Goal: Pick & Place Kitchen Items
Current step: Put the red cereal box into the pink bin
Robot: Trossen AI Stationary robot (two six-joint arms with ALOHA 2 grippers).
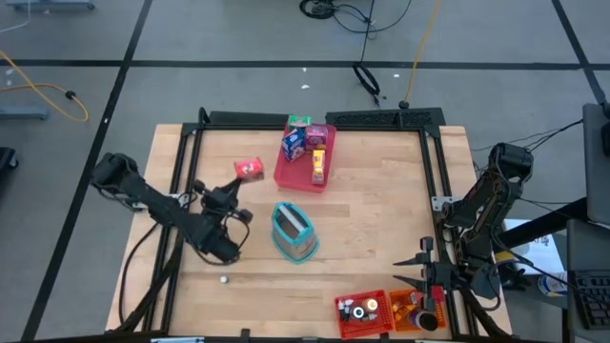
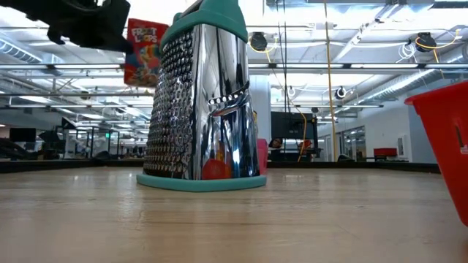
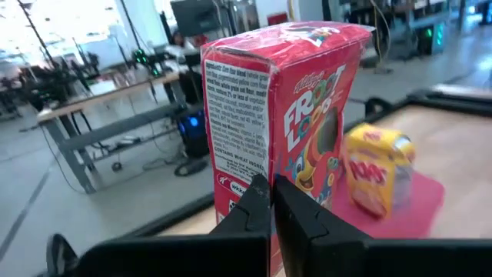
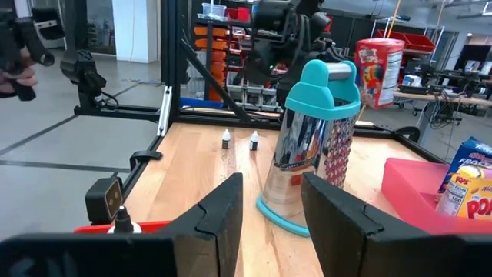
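My left gripper is holding the red cereal box (image 1: 250,169) upright, and the pink tray is open beside the yellow box. My left gripper goes on into that gap (image 1: 296,172) before it lets go there.
My left gripper (image 1: 238,183) is shut on a red cereal box (image 1: 249,170), held in the air left of the pink tray (image 1: 286,176). The low view shows the box (image 2: 145,51) high above the tabletop, behind the grater (image 2: 201,102). The tray holds a blue box (image 1: 294,145), a yellow box (image 1: 318,164) and other packets. The steel grater with teal handle (image 1: 294,232) stands upright on its teal base mid-table. My right gripper (image 4: 273,215) is open and empty at the near right, pointing at the grater (image 4: 311,146). My left gripper holds the cereal box at one end, by the corner edge (image 3: 265,165) where its printed front meets its narrow text side. The fingers (image 3: 250,211) come roughly level from the table's near left and hide the contact itself. The box is lifted clear and stands upright.
A red bin (image 1: 362,314) and an orange bin (image 1: 410,310) with small items sit at the near right, beside my right arm. A tiny white bottle stands near the front edge. A black frame (image 1: 381,119) borders the table.
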